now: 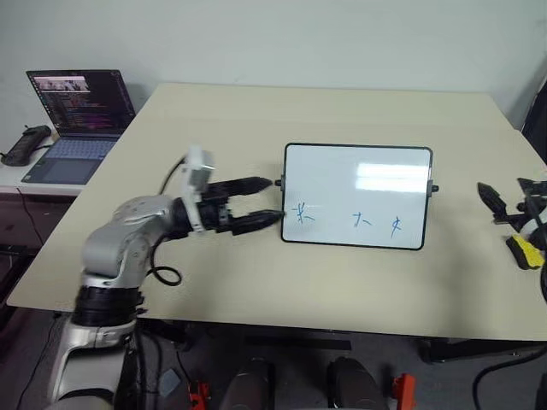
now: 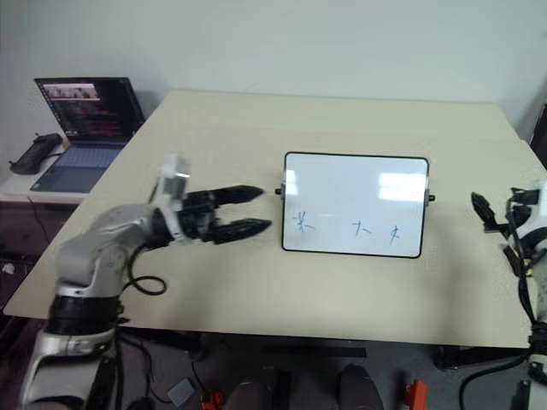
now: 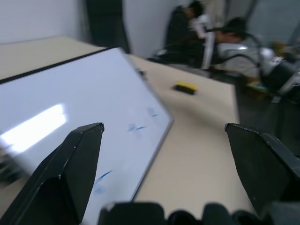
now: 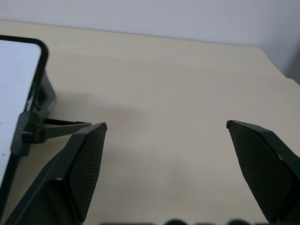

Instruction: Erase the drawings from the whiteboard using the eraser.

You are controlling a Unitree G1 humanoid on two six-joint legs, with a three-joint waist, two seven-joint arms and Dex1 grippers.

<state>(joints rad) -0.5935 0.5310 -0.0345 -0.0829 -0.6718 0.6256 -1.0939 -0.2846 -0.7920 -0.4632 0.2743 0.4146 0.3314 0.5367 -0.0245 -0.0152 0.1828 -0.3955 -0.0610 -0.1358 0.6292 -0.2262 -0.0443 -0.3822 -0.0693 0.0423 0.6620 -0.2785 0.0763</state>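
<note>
The yellow eraser (image 1: pixel 526 252) is clear of the whiteboard and near the right gripper's open fingers, so the robot should keep moving toward the eraser until the fingers straddle its sides (image 1: pixel 521 254).
The whiteboard (image 1: pixel 357 175) stands tilted on the tan table (image 1: pixel 256 282), a little right of centre. Three blue drawings (image 1: pixel 303 213) (image 1: pixel 362 221) (image 1: pixel 397 226) run along its lower part. My left gripper (image 1: pixel 273 199) is open and level, with its fingertips at the board's left edge and nothing between them. At the table's right edge my right gripper (image 1: pixel 513 195) is open and empty too, its fingers (image 4: pixel 84 164) spread wide. The yellow eraser (image 1: pixel 523 250) lies on the table just in front of the right gripper, and also shows beyond the board in the left wrist view (image 3: pixel 185 87).
An open laptop (image 1: pixel 77 120) and a black handheld device (image 1: pixel 26 143) sit on a low side desk to the left. A person (image 3: pixel 220 33) sits beyond the table's right end. The board's folding stand (image 4: pixel 42 126) juts out behind it.
</note>
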